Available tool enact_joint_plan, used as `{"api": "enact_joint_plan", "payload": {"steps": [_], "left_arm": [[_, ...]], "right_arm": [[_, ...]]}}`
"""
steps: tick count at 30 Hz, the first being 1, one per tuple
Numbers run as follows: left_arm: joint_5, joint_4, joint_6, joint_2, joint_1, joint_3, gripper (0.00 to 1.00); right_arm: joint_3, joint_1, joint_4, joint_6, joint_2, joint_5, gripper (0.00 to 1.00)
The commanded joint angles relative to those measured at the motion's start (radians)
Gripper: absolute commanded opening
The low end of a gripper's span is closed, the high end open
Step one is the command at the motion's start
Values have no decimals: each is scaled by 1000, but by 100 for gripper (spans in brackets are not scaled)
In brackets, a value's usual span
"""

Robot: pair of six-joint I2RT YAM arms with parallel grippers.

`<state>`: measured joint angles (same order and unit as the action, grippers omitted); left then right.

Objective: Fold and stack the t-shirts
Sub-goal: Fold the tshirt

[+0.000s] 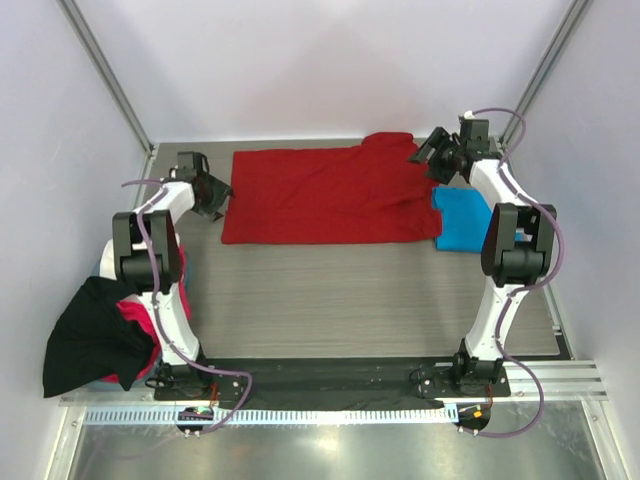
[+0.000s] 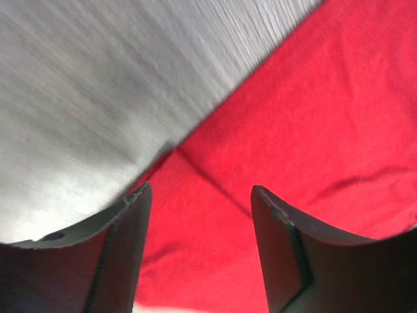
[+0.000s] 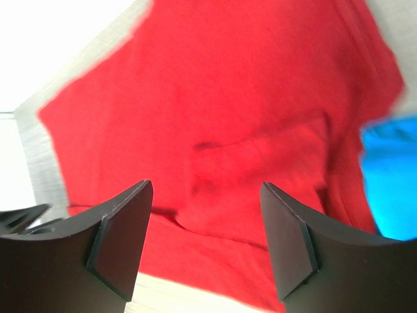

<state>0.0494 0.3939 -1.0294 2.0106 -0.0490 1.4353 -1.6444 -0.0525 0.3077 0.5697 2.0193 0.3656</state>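
The red t-shirt's end (image 1: 422, 207) lies crumpled against the blue t-shirt, so the robot's right gripper should take hold of its near corner (image 1: 432, 235) and lift at the same time as the left gripper.
A deep red t-shirt (image 1: 320, 195) lies spread flat across the back of the table, one sleeve bunched at its far right corner. A bright blue t-shirt (image 1: 463, 220) lies folded at its right end. My left gripper (image 1: 214, 200) hovers at the shirt's left edge, open and empty; the left wrist view shows the red cloth (image 2: 313, 130) between and beyond the fingers. My right gripper (image 1: 432, 158) hovers over the shirt's far right corner, open and empty; the right wrist view shows red cloth (image 3: 221, 117) and the blue shirt (image 3: 391, 176) at the right.
A heap of black (image 1: 85, 335) and magenta (image 1: 135, 320) shirts hangs over the table's left edge beside the left arm's base. White walls and metal frame posts stand close around the grey wood-grain table (image 1: 350, 290).
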Motion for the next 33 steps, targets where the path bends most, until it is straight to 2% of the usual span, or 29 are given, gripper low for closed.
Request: {"api": "enact_joint_plan", "payload": {"steps": [1,7,10,15,20,27,33], "left_arm": [[-6,-72,45,-139,11,-52,64],[-39,-73,29,-323,32,-245,64],[-39,-95,-7,-413,37,-358,62],[-23,-165,-80,-522,40,-516,56],[-34,-248,-97,-575,81,-628,53],[-40,-300,-103,-590,98,-676,53],[-86,-319,-103,-550,106,-681,53]], "right_arm": [[76,0,-21,-21,-153,-83,73],[423,13,-119,38,-387,-178,68],[598,20,-180,119,-513,-228,65],[941,48,-458,288,-701,-292,65],[1032,123,-544,308,-719,-411,63],[1097,164,-673,357,-651,-528,56],[1118,180,-714,386,-588,-591,55]]}}
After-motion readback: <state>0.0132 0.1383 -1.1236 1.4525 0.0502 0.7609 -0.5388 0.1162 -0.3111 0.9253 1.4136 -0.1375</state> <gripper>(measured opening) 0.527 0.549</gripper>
